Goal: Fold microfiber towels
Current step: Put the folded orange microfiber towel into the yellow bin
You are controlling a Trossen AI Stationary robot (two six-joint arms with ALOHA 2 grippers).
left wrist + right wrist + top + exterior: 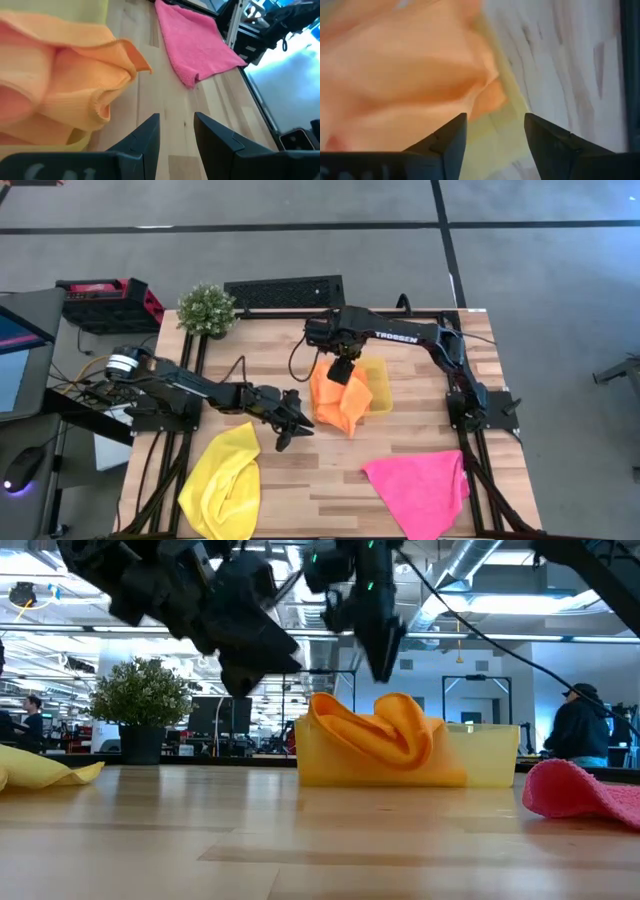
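My right gripper is away from the orange towel's corner, which hangs over the tray's near side [364, 414]. It needs to come back, pinch that loose corner [347, 428] and tuck it into the tray.
An orange microfiber towel [338, 405] lies crumpled in a heap on the translucent yellow tray [380, 388] at the table's middle, and part of it spills over the tray's near left side. My right gripper [342, 372] points down just above the heap [375, 735], open, with nothing between its fingers [495, 125]. My left gripper [290, 430] hovers open a little to the left of the heap, near the towel's loose corner [137, 60]. A yellow towel [225, 480] lies bunched at the near left. A pink towel [420, 485] lies spread at the near right.
A potted plant [207, 308] stands at the far left corner, with a black grille [283, 290] beside it along the far edge. A red box [105, 300] sits off the table's left. Bare wood [320, 480] lies between the yellow and pink towels. People [580, 725] show in the room behind.
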